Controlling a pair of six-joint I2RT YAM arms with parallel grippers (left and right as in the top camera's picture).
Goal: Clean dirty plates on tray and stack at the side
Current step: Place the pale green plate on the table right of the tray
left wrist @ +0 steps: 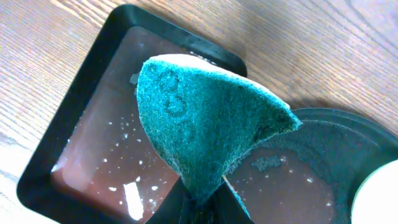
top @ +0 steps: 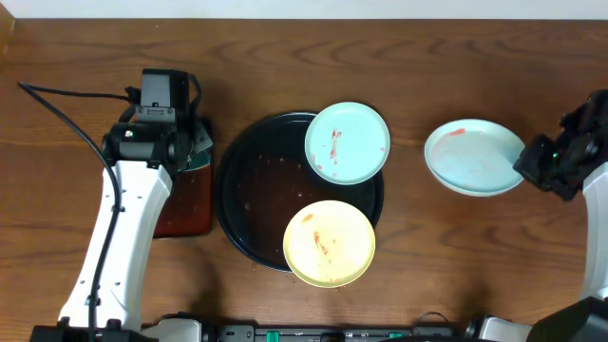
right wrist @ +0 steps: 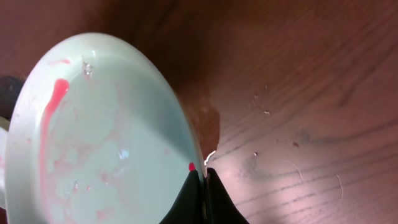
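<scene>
The second mint-green plate [top: 471, 158] is facing up above open wood [top: 441, 203] next to the round tray, so my right gripper should keep lowering the plate until it lies flat there.
A round black tray [top: 247, 185] sits mid-table. A mint-green plate [top: 348, 142] with red smears rests on its upper right rim. A pale yellow plate [top: 330, 243] with orange smears rests on its lower right rim. A second mint-green plate [top: 473, 158] lies to the right of the tray, off it. My right gripper [right wrist: 204, 177] is shut on that plate's rim [right wrist: 112, 130], which shows red sauce streaks. My left gripper [left wrist: 208, 199] is shut on a teal sponge [left wrist: 199, 127], held over the small rectangular tray [left wrist: 93, 149] left of the round tray [left wrist: 348, 143].
The rectangular black tray [top: 185, 204] holds reddish liquid. A black cable [top: 66, 114] runs across the left of the wooden table. The round tray's floor carries wet reddish residue.
</scene>
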